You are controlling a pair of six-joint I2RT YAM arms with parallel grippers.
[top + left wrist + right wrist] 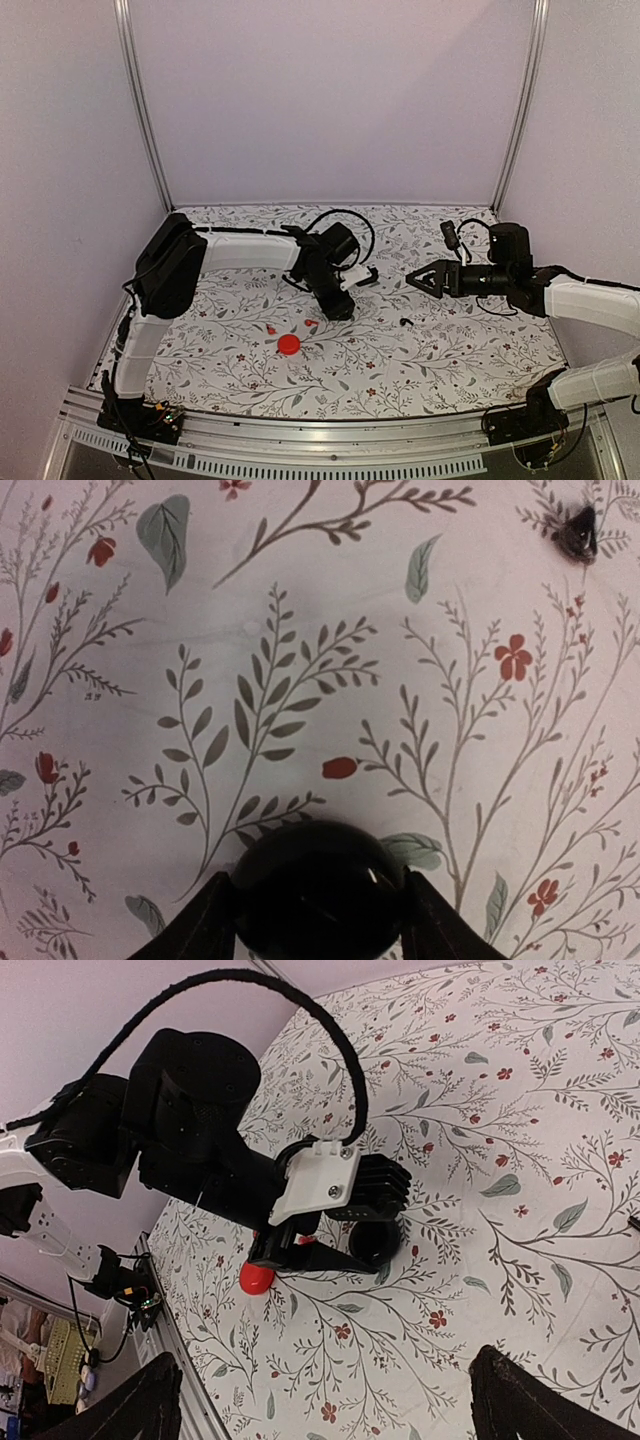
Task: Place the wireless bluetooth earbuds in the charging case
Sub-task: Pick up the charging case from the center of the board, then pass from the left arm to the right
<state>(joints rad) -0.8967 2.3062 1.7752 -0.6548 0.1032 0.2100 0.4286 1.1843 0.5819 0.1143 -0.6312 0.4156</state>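
Observation:
Next, my left gripper lifts the closed black charging case (318,890), which it spans low at the cloth, and my right gripper should take its free side (384,1240).
My left gripper (338,305) is shut on a round black charging case (318,885), held low at the flowered cloth; it also shows in the right wrist view (380,1245). A small black earbud (406,322) lies loose to its right, also in the left wrist view (578,532). Two tiny red earbuds (272,328) (310,322) lie near a round red case (289,345), which also shows in the right wrist view (256,1278). My right gripper (412,280) is open and empty, raised right of centre and pointing left.
The flowered cloth (450,350) covers the table. Lilac walls with metal corner posts (140,110) close the back and sides. A metal rail (330,440) runs along the near edge. A black cable (300,1005) loops over the left wrist.

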